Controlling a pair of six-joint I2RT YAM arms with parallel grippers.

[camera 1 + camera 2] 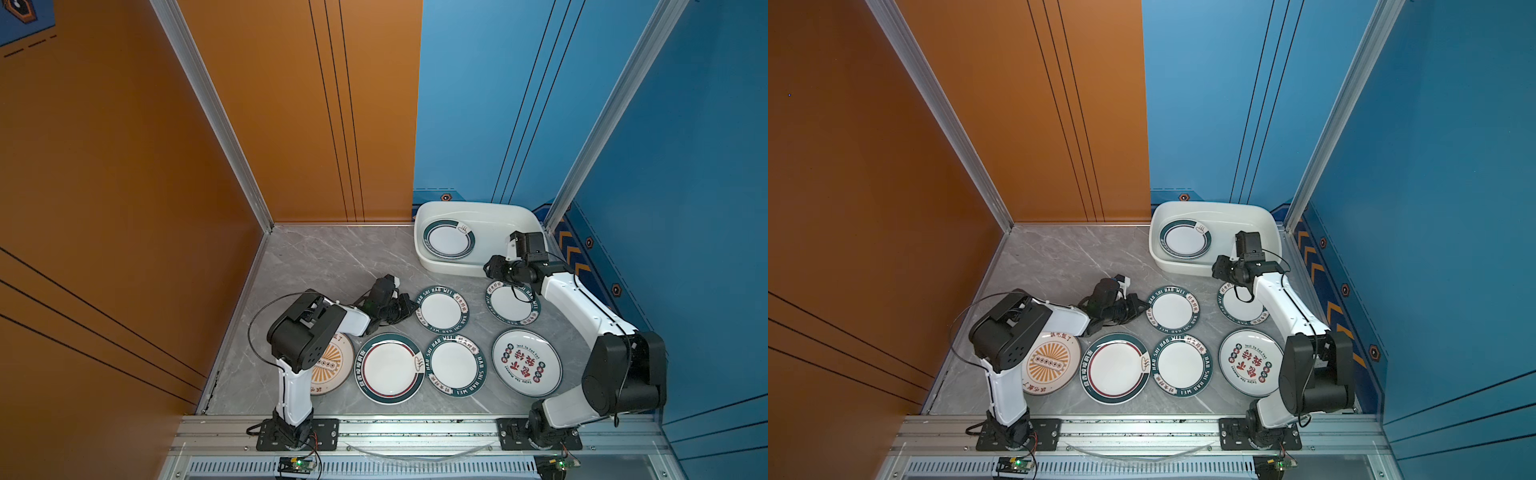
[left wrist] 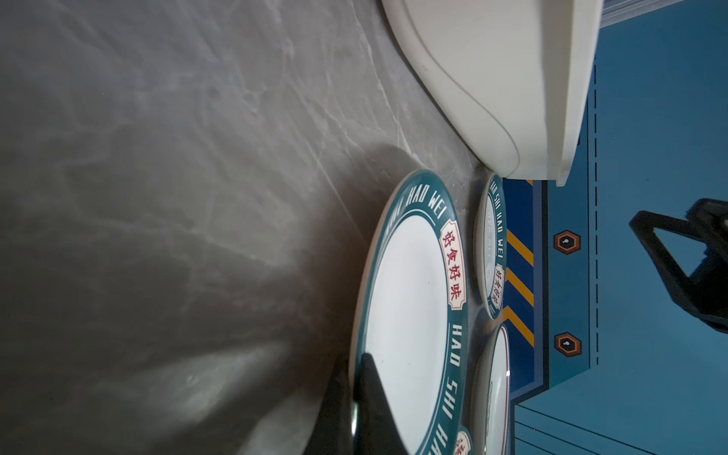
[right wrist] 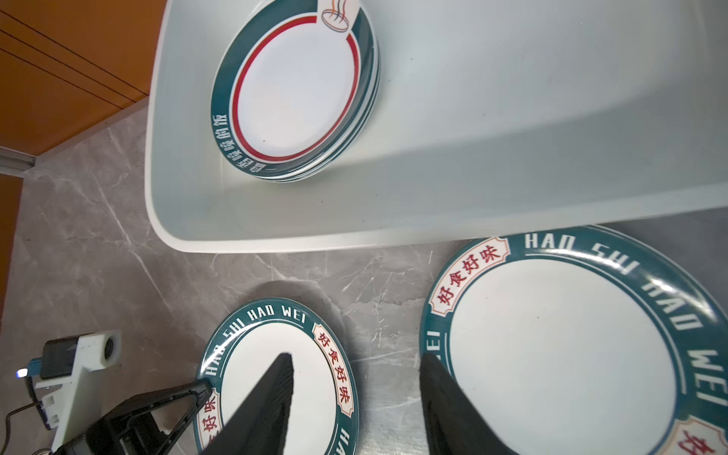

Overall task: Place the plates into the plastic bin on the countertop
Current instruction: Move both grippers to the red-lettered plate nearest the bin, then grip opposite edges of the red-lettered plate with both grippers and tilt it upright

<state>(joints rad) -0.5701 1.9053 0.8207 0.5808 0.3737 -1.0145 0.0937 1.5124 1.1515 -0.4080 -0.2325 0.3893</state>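
Observation:
My open right gripper should keep going, because the free rim of the green-rimmed plate (image 1: 464,308) in my left gripper faces it. It should move up to that rim (image 1: 1194,308) and close there.
My left gripper (image 1: 412,308) (image 2: 354,398) is shut on the left rim of a green-rimmed "HAO SHI HAO WEI" plate (image 1: 441,309) (image 2: 409,295) (image 3: 252,342) in the back row on the countertop (image 1: 324,266). My right gripper (image 1: 489,268) (image 3: 354,358) hangs open and empty over the gap between that plate and a matching plate (image 1: 513,301) (image 3: 559,354), just in front of the plastic bin (image 1: 498,224) (image 3: 512,118). A stack of green-rimmed plates (image 1: 449,239) (image 3: 295,86) lies in the bin's left end. Several more plates (image 1: 456,365) form the front row.
The front row holds a sunburst plate (image 1: 332,365) partly under my left arm, a red-ringed plate (image 1: 388,368) and a red-character plate (image 1: 526,361) beside my right arm. Orange and blue walls close in the sides and back. An aluminium rail (image 1: 415,428) runs along the front.

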